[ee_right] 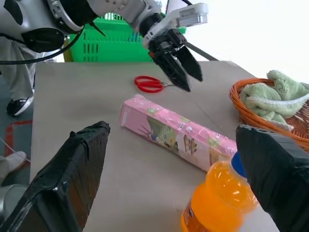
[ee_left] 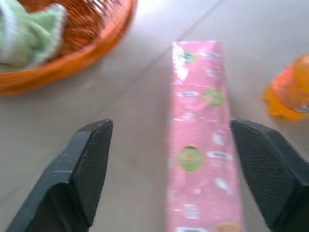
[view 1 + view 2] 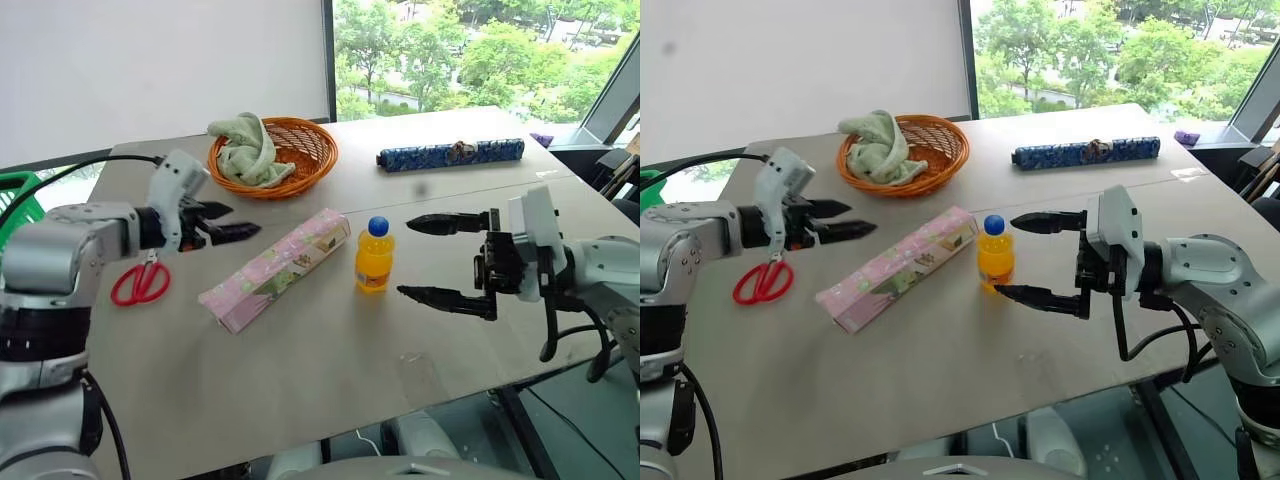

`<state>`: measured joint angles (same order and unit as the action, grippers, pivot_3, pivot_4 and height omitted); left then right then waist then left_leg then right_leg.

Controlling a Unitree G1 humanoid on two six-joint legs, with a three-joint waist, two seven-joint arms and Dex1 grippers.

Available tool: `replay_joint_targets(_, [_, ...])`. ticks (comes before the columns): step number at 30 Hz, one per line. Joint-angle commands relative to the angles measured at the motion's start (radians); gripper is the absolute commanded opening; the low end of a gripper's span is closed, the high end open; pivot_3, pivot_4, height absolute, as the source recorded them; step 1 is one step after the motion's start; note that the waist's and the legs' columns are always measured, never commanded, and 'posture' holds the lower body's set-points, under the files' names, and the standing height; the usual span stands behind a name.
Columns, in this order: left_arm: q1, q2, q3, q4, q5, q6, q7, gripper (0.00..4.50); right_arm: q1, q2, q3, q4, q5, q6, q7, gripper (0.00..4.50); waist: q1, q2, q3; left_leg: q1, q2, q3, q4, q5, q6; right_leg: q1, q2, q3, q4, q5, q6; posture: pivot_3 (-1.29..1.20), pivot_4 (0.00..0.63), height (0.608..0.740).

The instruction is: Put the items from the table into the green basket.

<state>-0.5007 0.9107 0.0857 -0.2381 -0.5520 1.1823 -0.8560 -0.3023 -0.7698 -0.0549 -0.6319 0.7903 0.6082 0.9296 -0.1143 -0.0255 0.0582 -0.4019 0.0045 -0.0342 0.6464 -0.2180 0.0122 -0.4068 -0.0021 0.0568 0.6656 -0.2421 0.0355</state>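
I should keep lowering my left gripper until its fingers are around the pink box's long sides (image 3: 262, 282), then close it, as its open fingers already line up across the pink box's narrow width (image 2: 203, 140).
The long pink floral box (image 3: 275, 268) lies slanted on the table (image 3: 330, 370), mid-left. Just right of it stands the small orange bottle (image 3: 374, 255) with a blue cap. Red-handled scissors (image 3: 140, 283) lie flat at the left. My left gripper (image 3: 235, 220) hovers open above the table between the scissors and the box, pointing at the box (image 2: 203, 145), holding nothing. My right gripper (image 3: 405, 258) is open, level, its fingers pointing at the bottle (image 1: 219, 198) from the right without touching it. The green basket (image 1: 116, 43) sits off the table's left end.
A round orange wicker basket (image 3: 290, 150) with a green cloth (image 3: 245, 148) in it stands at the back of the table. A long blue patterned box (image 3: 450, 153) lies at the back right. The table's front edge runs close below the right gripper.
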Motion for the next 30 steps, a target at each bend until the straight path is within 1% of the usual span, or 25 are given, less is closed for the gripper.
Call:
replay_joint_targets(1, [-0.025,-0.023,-0.069,-0.089,0.021,0.070,0.094,4.48,0.011,-0.023,-0.028,-0.028,-0.004,-0.016,0.007,4.50,-0.002,0.000,0.000,0.003,0.000,0.000,0.000,0.000,0.000,0.003,0.000,0.000,0.000,-0.001,-0.001,-0.14,0.000,0.740])
replay_joint_targets(3, [-0.026,-0.024,-0.140,-0.096,0.069,0.071,0.140,4.48,0.022,-0.031,-0.033,-0.030,-0.005,-0.018,0.008,4.50,-0.007,0.000,0.000,0.007,0.000,0.001,0.000,0.000,0.000,0.006,0.001,0.001,-0.001,-0.002,-0.004,-0.15,0.000,0.740])
replay_joint_targets(5, [-0.008,0.004,-0.251,-0.082,0.167,0.002,0.182,4.48,0.033,-0.039,-0.040,-0.033,-0.001,-0.018,0.006,4.50,-0.012,0.000,0.000,0.007,0.000,0.001,0.000,0.000,0.000,0.007,0.001,0.002,-0.001,-0.002,-0.003,-0.16,0.000,0.740])
replay_joint_targets(7, [0.003,-0.001,-0.308,-0.046,0.221,-0.036,0.207,4.48,0.045,-0.044,-0.046,-0.040,0.003,-0.017,0.001,4.50,-0.014,0.001,0.000,0.007,0.000,0.000,-0.001,0.000,0.000,0.006,0.001,0.004,-0.001,0.000,0.000,-0.17,0.000,0.740])
replay_joint_targets(9, [0.008,0.026,-0.387,-0.011,0.311,-0.116,0.218,4.48,0.061,-0.052,-0.051,-0.051,0.004,-0.014,-0.004,4.50,-0.015,0.000,0.000,0.007,0.000,0.000,-0.002,0.000,0.000,0.005,0.001,0.005,-0.002,0.000,0.000,-0.19,0.000,0.740])
replay_joint_targets(12, [0.002,0.025,-0.401,0.014,0.334,-0.136,0.202,4.48,0.087,-0.067,-0.059,-0.065,0.001,-0.014,-0.004,4.50,-0.016,0.001,0.000,0.006,0.000,0.001,-0.003,0.000,0.000,0.004,0.001,0.005,-0.002,0.000,0.000,-0.19,0.000,0.740])
replay_joint_targets(14, [-0.005,0.030,-0.434,0.036,0.381,-0.178,0.194,4.48,0.102,-0.071,-0.063,-0.070,-0.002,-0.016,-0.005,4.50,-0.017,0.001,0.000,0.006,0.000,0.001,-0.003,0.000,0.000,0.004,0.001,0.005,-0.003,0.000,0.000,-0.19,0.000,0.740])
replay_joint_targets(17, [-0.001,-0.028,-0.467,0.129,0.395,-0.220,0.165,4.48,0.106,-0.065,-0.051,-0.069,-0.010,-0.019,-0.011,4.50,-0.017,0.003,-0.002,0.006,0.000,0.001,-0.002,0.000,0.000,0.004,0.001,0.006,-0.003,0.000,0.000,-0.20,0.000,0.740])
replay_joint_targets(18, [0.003,-0.040,-0.487,0.168,0.419,-0.252,0.162,4.48,0.104,-0.063,-0.045,-0.069,-0.012,-0.019,-0.013,4.50,-0.017,0.005,-0.003,0.007,0.000,0.002,-0.002,0.000,0.000,0.005,0.001,0.006,-0.003,-0.001,-0.001,-0.20,0.000,0.740])
replay_joint_targets(20, [0.012,-0.079,-0.476,0.228,0.428,-0.290,0.158,4.48,0.103,-0.063,-0.038,-0.069,-0.020,-0.021,-0.010,4.50,-0.015,0.012,-0.008,0.008,-0.001,0.002,-0.001,0.000,0.000,0.006,0.001,0.006,-0.003,-0.001,-0.002,-0.20,0.000,0.740])
replay_joint_targets(21, [0.015,-0.090,-0.464,0.243,0.430,-0.303,0.152,3.98,0.102,-0.064,-0.039,-0.070,-0.019,-0.019,-0.009,4.50,-0.013,0.015,-0.010,0.010,-0.001,0.003,-0.001,0.000,0.000,0.009,0.000,0.006,-0.003,-0.001,-0.002,-0.21,0.000,0.740])
replay_joint_targets(22, [0.019,-0.093,-0.453,0.252,0.439,-0.327,0.149,3.73,0.100,-0.065,-0.041,-0.070,-0.017,-0.017,-0.008,4.50,-0.013,0.015,-0.010,0.015,-0.002,0.004,-0.002,0.000,0.000,0.013,0.000,0.007,-0.004,-0.002,-0.002,-0.21,0.000,0.740])
replay_joint_targets(23, [0.024,-0.097,-0.431,0.253,0.438,-0.346,0.148,3.38,0.099,-0.067,-0.044,-0.069,-0.015,-0.016,-0.006,4.50,-0.013,0.016,-0.010,0.017,-0.002,0.004,-0.002,0.000,0.000,0.015,0.000,0.007,-0.004,-0.002,-0.002,-0.20,0.000,0.740])
replay_joint_targets(25, [0.037,-0.112,-0.356,0.239,0.392,-0.348,0.128,2.62,0.097,-0.068,-0.046,-0.067,-0.015,-0.016,-0.004,4.50,-0.015,0.018,-0.011,0.023,-0.002,0.004,-0.003,0.000,0.000,0.020,0.000,0.007,-0.004,-0.002,-0.003,-0.20,0.000,0.740])
replay_joint_targets(26, [0.044,-0.114,-0.318,0.239,0.377,-0.340,0.123,2.19,0.096,-0.068,-0.044,-0.065,-0.016,-0.017,-0.003,4.50,-0.015,0.018,-0.011,0.024,-0.001,0.003,-0.004,0.000,0.000,0.021,0.000,0.008,-0.004,-0.002,-0.003,-0.19,0.000,0.740])
replay_joint_targets(27, [0.056,-0.117,-0.263,0.239,0.352,-0.340,0.115,1.86,0.094,-0.066,-0.040,-0.063,-0.019,-0.018,-0.002,4.50,-0.015,0.018,-0.011,0.023,-0.001,0.002,-0.004,0.000,0.000,0.021,0.000,0.007,-0.004,-0.002,-0.003,-0.19,0.000,0.740])
replay_joint_targets(30, [0.095,-0.130,-0.038,0.182,0.191,-0.237,0.064,1.86,0.080,-0.054,-0.023,-0.059,-0.028,-0.024,-0.004,4.50,-0.019,0.016,-0.010,0.022,-0.001,0.002,-0.004,0.000,0.000,0.019,-0.001,0.007,-0.005,-0.002,-0.002,-0.17,0.000,0.740])
